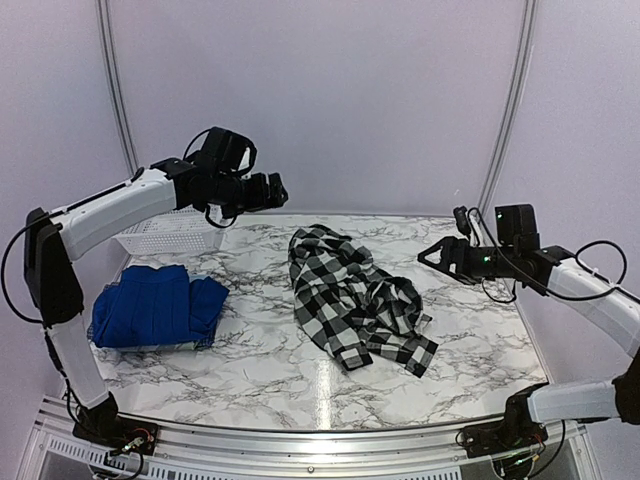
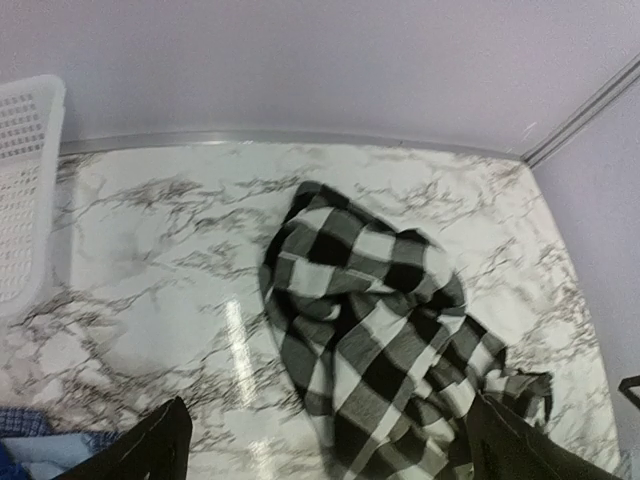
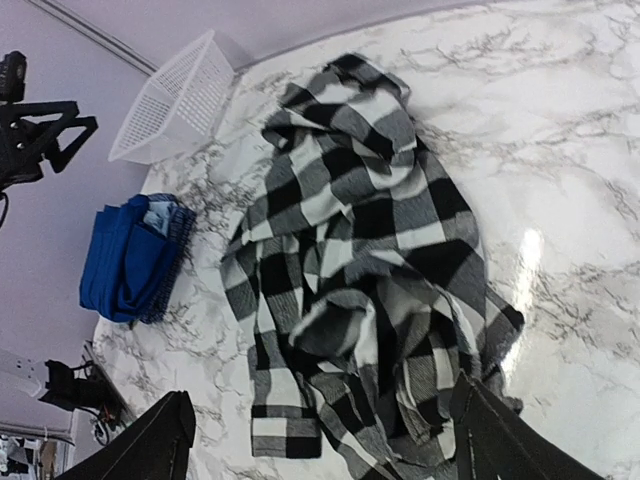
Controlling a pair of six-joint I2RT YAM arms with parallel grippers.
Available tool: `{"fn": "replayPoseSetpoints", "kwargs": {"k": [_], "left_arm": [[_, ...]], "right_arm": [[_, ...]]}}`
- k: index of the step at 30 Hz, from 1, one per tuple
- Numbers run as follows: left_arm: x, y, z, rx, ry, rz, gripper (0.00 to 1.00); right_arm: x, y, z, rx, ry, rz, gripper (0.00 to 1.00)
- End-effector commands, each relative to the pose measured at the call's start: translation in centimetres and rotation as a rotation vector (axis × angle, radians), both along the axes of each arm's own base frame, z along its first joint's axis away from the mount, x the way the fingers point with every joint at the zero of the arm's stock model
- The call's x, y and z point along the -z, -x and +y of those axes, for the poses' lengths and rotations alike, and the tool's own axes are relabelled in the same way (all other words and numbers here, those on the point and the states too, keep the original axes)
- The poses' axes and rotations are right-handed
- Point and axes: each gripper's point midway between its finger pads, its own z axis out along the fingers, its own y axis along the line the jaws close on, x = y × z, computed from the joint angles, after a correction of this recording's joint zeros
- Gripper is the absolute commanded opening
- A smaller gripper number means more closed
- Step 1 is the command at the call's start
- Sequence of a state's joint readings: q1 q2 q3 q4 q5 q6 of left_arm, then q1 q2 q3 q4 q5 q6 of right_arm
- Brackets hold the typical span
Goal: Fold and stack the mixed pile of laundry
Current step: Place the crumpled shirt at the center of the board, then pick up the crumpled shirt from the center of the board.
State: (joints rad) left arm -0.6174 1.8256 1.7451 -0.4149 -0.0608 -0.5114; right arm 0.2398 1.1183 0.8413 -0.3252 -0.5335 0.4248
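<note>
My left gripper is going down toward the flannel shirt's facing edge (image 1: pixel 299 287) and should go on until its fingers pinch that edge, because clear marble (image 1: pixel 258 290) lies between the flannel shirt and the royal-blue shirt.
A black-and-white buffalo-check flannel shirt (image 1: pixel 352 298) lies crumpled in the middle of the marble table; it also shows in the left wrist view (image 2: pixel 375 330) and the right wrist view (image 3: pixel 360 270). A folded royal-blue shirt (image 1: pixel 150 305) lies at the left on a stack with pale blue cloth (image 3: pixel 160 213) and small-checked navy cloth (image 3: pixel 172 262). My left gripper (image 1: pixel 272 190) is open and empty, held high above the table's back left. My right gripper (image 1: pixel 432 254) is open and empty, in the air right of the flannel shirt.
A white plastic lattice basket (image 1: pixel 165 233) stands at the back left by the wall, also in the right wrist view (image 3: pixel 175 95). Bare marble (image 1: pixel 250 345) lies between the two garments and along the front edge. A metal rail runs along the table's near edge.
</note>
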Motion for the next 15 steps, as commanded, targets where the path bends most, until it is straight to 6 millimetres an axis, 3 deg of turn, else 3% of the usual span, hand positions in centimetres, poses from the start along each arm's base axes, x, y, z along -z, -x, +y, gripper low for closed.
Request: {"fn": "replayPoseSetpoints", "kwargs": {"k": [1, 4, 9, 15], "left_arm": [[-2.6, 3.0, 3.7, 0.008, -0.179, -0.110, 0.99], [0.9, 4.2, 2.9, 0.084, -0.179, -0.032, 0.99], [7.7, 6.9, -1.8, 0.309, -0.140, 0.156, 0.99], [14.0, 8.2, -5.7, 0.380, -0.263, 0.236, 0.97]], "right_arm": [[3.8, 1.0, -1.4, 0.018, 0.123, 0.089, 0.83], [4.3, 0.5, -0.3, -0.021, 0.128, 0.096, 0.82], [5.4, -0.6, 3.9, -0.132, 0.220, 0.096, 0.81], [6.7, -2.6, 7.4, -0.197, 0.438, 0.074, 0.83]]}}
